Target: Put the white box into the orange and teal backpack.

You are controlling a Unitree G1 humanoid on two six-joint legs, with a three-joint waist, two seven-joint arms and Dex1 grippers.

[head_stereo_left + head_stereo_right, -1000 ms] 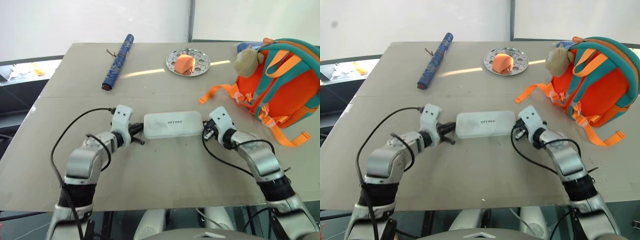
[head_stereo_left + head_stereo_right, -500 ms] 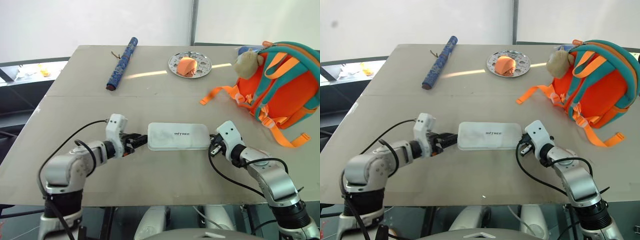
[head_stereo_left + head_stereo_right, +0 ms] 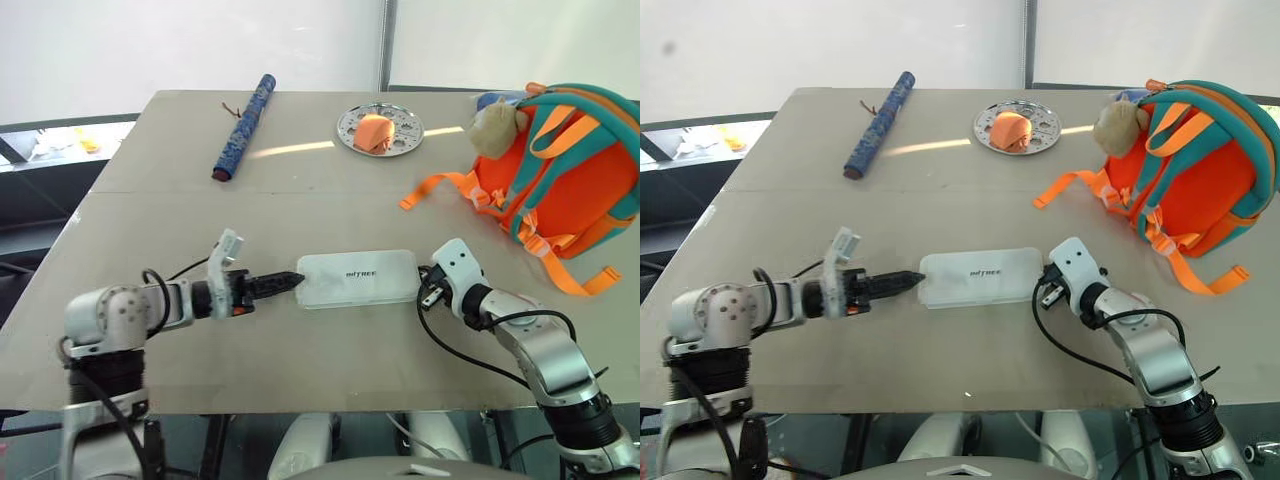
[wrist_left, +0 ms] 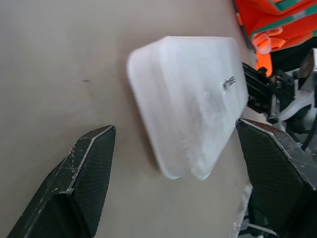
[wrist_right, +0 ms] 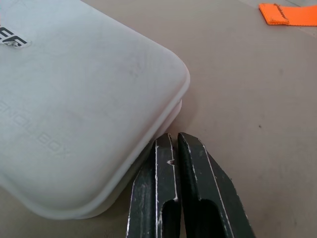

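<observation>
My left gripper's fingers are only just reaching the white box's end [image 3: 305,279]. I should push them further over the box [image 3: 336,278] while my right gripper braces the box's other end.
The white box [image 3: 358,278] lies flat on the table between my two grippers. My left gripper [image 3: 293,281] reaches in from the left at the box's left end. In the left wrist view its fingers [image 4: 84,168] stand wide open, and the end of the box [image 4: 190,104] shows between them. My right gripper [image 3: 429,290] is shut, and its fingertips [image 5: 171,141] press against the box's right end. The orange and teal backpack [image 3: 575,175] stands at the table's right side, well beyond my right gripper, with a beige plush toy [image 3: 495,125] on it.
A rolled blue bundle [image 3: 240,125] lies at the back left. At the back centre, a round silver plate [image 3: 400,122] holds an orange item. Orange straps [image 3: 430,190] trail from the backpack onto the table. The table's front edge [image 3: 330,405] is close below my arms.
My left gripper has opened from shut. Its wrist rolled and the arm dropped lower, staying at the box's left end. The right gripper has stayed shut at the box's right end.
</observation>
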